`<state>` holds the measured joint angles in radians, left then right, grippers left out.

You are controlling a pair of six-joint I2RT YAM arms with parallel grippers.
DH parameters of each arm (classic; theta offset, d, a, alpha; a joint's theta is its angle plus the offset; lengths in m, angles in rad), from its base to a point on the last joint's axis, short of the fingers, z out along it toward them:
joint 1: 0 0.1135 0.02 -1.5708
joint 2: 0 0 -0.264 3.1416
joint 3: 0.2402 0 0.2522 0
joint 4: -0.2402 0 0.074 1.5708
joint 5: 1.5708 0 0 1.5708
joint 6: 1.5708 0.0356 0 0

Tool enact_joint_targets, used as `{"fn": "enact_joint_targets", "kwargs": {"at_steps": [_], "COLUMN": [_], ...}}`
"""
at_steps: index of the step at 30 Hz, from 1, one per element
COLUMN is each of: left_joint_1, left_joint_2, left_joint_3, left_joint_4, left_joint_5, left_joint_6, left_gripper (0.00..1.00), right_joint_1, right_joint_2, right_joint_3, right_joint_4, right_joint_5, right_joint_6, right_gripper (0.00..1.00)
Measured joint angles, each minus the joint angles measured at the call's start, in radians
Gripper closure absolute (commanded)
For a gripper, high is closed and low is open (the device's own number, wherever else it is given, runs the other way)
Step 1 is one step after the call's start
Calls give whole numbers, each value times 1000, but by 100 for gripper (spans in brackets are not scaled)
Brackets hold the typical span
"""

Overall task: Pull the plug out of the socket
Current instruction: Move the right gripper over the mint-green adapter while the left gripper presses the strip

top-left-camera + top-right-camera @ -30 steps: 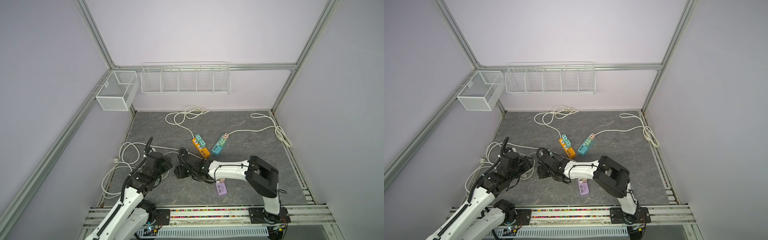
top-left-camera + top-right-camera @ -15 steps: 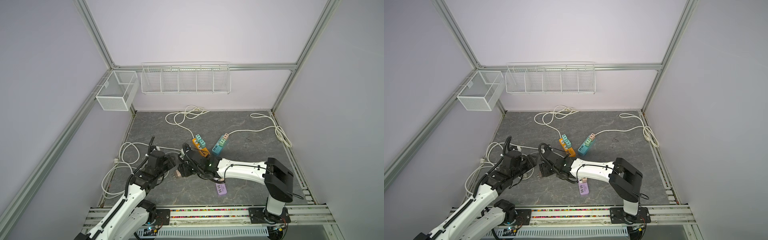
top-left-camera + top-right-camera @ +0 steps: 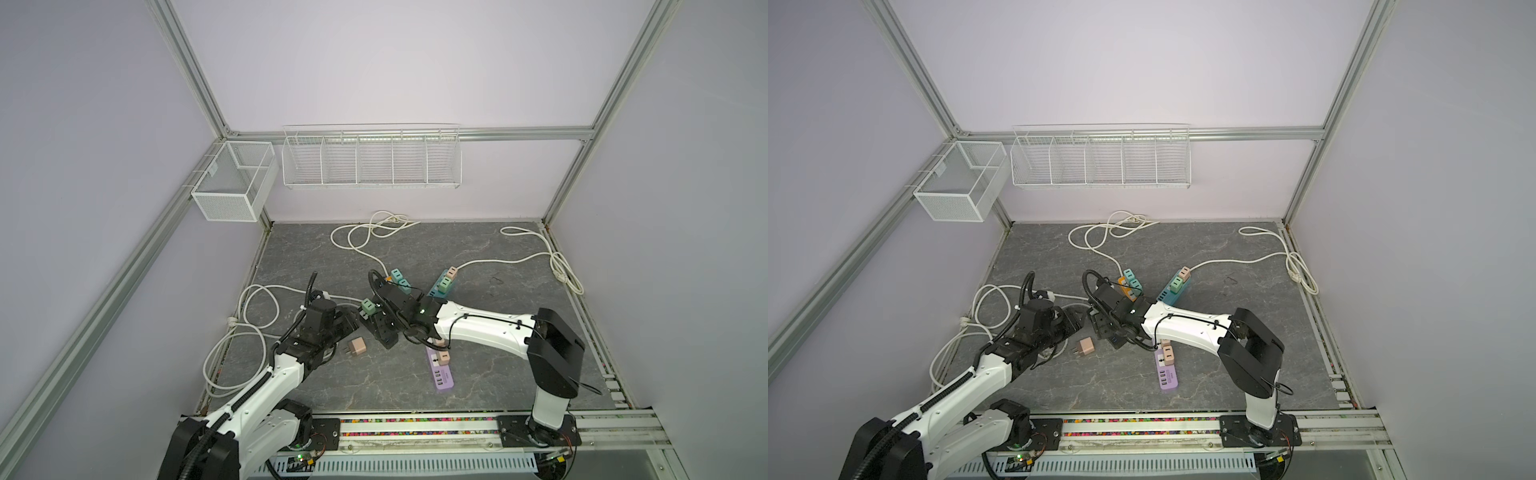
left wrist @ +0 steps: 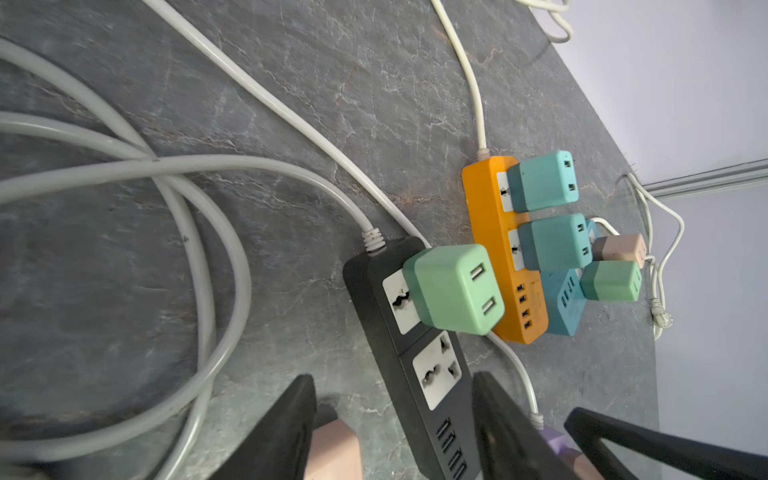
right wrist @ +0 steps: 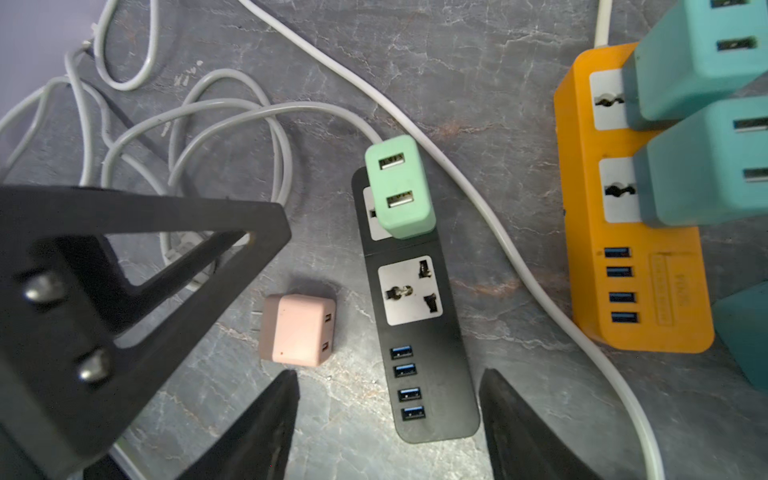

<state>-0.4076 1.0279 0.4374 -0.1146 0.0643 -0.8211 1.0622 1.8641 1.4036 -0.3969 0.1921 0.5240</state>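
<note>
The black power strip [image 5: 424,344] is lying loose under the green plug, so the robot's left gripper should hold the strip's cable end [image 4: 377,265] before the right gripper pulls the plug.
A black power strip [image 5: 419,291] lies on the table with a green plug [image 5: 399,187] in its end socket [image 4: 399,299]; the socket beside it is empty. A pink plug [image 5: 297,330] lies loose on the table beside the strip, also seen in both top views [image 3: 356,346] [image 3: 1086,346]. My right gripper [image 5: 388,386] hangs open above the strip's USB end, holding nothing. My left gripper [image 4: 392,415] is open too, and in its wrist view the strip [image 4: 436,374] and the pink plug [image 4: 334,451] appear between its fingers. In a top view it [image 3: 347,322] sits just left of the strip [image 3: 380,328].
An orange strip [image 5: 636,266] with two teal plugs lies close beside the black one, a blue strip [image 3: 440,286] behind it, and a purple strip [image 3: 441,372] nearer the front. White cables loop at the left [image 3: 249,316] and along the back. Wire baskets [image 3: 370,158] hang on the back wall.
The pink plug now lies loose on the table beside the black strip. My right gripper has opened wider and drawn back from it, and the right arm's elbow has swung right.
</note>
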Motion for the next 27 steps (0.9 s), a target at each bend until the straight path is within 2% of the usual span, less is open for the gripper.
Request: {"fn": "enact_joint_targets", "kwargs": {"at_steps": [7,13,27], "left_joint_1": [56,74,81], "left_joint_2": [141,185,328], "left_joint_3": [4,8,27], "left_joint_4": [72,87,148], "left_joint_5": [83,119,177], "left_joint_6": [-4,5,34], "left_gripper": [43,42,48], "right_joint_1": [-21,-26,-56], "right_joint_2": [119,194,288], "right_joint_3": [137,222,282], "right_joint_4": [-52,-71,-77], "right_joint_5": [3,3,32], "right_joint_6": [-54,-76,-122], "right_gripper": [30,32,37]}}
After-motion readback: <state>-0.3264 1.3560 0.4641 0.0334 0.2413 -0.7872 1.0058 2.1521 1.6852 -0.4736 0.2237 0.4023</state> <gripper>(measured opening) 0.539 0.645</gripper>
